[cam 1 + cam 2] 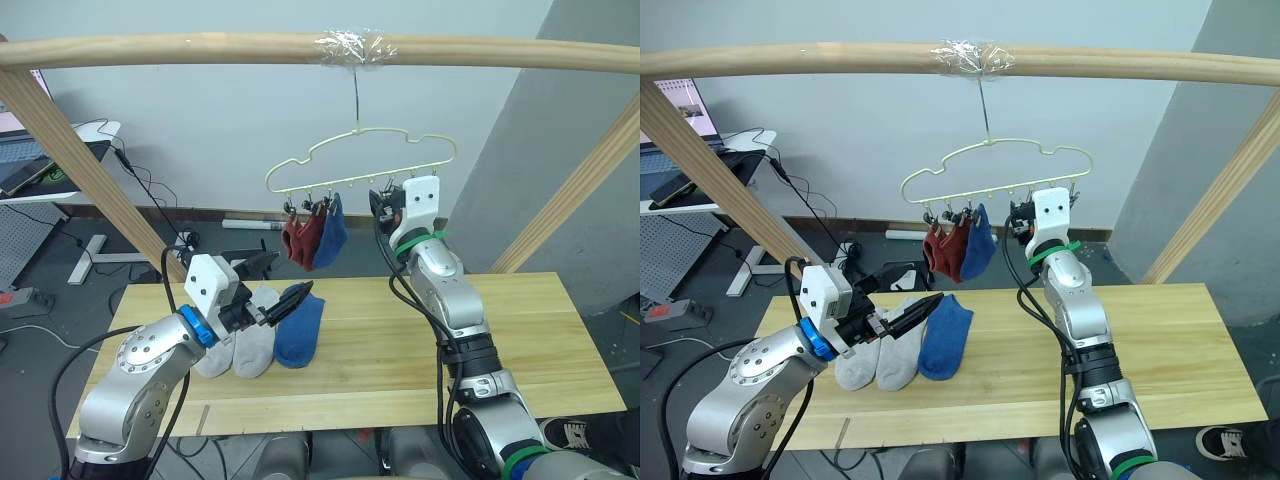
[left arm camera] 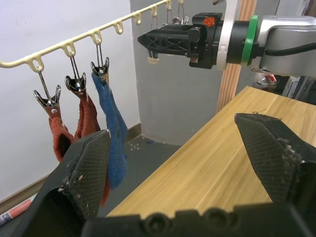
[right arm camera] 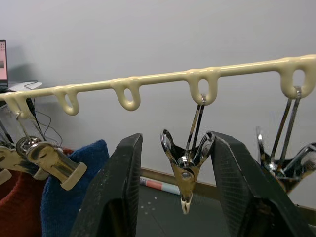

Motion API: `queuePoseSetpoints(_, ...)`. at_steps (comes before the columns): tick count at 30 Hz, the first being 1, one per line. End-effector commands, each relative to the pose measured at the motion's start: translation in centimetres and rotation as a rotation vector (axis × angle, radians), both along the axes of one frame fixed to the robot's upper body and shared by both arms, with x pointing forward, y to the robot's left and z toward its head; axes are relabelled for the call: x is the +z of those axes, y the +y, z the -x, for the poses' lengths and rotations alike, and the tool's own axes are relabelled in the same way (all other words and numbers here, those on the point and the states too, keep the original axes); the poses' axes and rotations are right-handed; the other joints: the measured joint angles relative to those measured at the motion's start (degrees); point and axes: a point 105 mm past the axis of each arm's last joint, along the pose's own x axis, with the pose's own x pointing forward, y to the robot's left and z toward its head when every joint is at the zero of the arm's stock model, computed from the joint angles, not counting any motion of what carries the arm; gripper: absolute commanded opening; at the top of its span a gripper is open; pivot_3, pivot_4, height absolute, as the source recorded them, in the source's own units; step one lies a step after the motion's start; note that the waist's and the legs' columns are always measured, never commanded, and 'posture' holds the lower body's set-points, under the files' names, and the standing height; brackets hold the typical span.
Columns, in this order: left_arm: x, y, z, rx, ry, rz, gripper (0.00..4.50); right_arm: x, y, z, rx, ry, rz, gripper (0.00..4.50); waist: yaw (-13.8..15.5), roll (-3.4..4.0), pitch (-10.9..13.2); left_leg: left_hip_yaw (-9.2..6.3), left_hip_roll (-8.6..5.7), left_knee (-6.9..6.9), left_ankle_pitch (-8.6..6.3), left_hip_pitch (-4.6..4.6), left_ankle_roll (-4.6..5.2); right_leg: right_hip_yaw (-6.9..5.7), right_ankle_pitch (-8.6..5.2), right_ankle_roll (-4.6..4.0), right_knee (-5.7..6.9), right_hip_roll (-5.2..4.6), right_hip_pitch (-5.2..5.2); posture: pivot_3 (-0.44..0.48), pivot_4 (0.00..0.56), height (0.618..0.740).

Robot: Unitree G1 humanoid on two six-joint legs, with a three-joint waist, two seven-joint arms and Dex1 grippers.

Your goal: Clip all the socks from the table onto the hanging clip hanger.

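Observation:
The metal clip (image 3: pixel 187 172) hangs by a thin wire through a hanger loop (image 3: pixel 197 122). The metal clip will tilt but stay attached when I turn it.
The pale yellow-green clip hanger (image 1: pixel 362 158) hangs by its hook from a taped wooden pole. Two rust red socks (image 1: pixel 300 240) and one blue sock (image 1: pixel 333 232) hang from its left clips. On the table (image 1: pixel 400 350) lie two light grey socks (image 1: pixel 245 340) and a blue sock (image 1: pixel 300 330). My left gripper (image 1: pixel 287 303) is open and empty, held high above the table. My right gripper (image 3: pixel 175 140) is raised to the hanger and open, its fingers flanking a free metal clip (image 3: pixel 185 165) whose tip is closed.
A round wooden pole frame (image 1: pixel 200 48) crosses overhead, with slanted legs on both sides of the table. Further free clips (image 3: pixel 284 165) hang to the right on the hanger. A desk with a laptop (image 1: pixel 30 165) and floor cables lie behind on the left.

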Motion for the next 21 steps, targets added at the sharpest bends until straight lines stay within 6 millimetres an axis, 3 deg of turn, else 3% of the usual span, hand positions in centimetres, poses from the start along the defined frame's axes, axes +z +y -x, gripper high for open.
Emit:
queuePoseSetpoints(1, 2.92, -0.4, 0.36, -0.023, -0.102, 0.079, 4.5, 1.88, 0.07, 0.1, 0.001, -0.068, -0.019, 2.11, 0.0, 0.0, 0.0, 0.0, 0.0, 0.0, 0.0, 0.0, 0.0, 0.0, 0.0, 0.0, 0.0, 0.0, 0.0, 0.031, 0.144, 0.74)
queuePoseSetpoints(21, 2.94, -1.4, 0.63, -0.056, -0.114, 0.05, 4.5, 1.49, 0.27, 0.0, 0.01, -0.046, -0.028, 2.11, 0.0, 0.0, 0.0, 0.0, 0.0, 0.0, 0.0, 0.0, 0.0, 0.01, 0.0, 0.0, 0.0, 0.0, 0.0, 0.032, 0.145, 0.74)
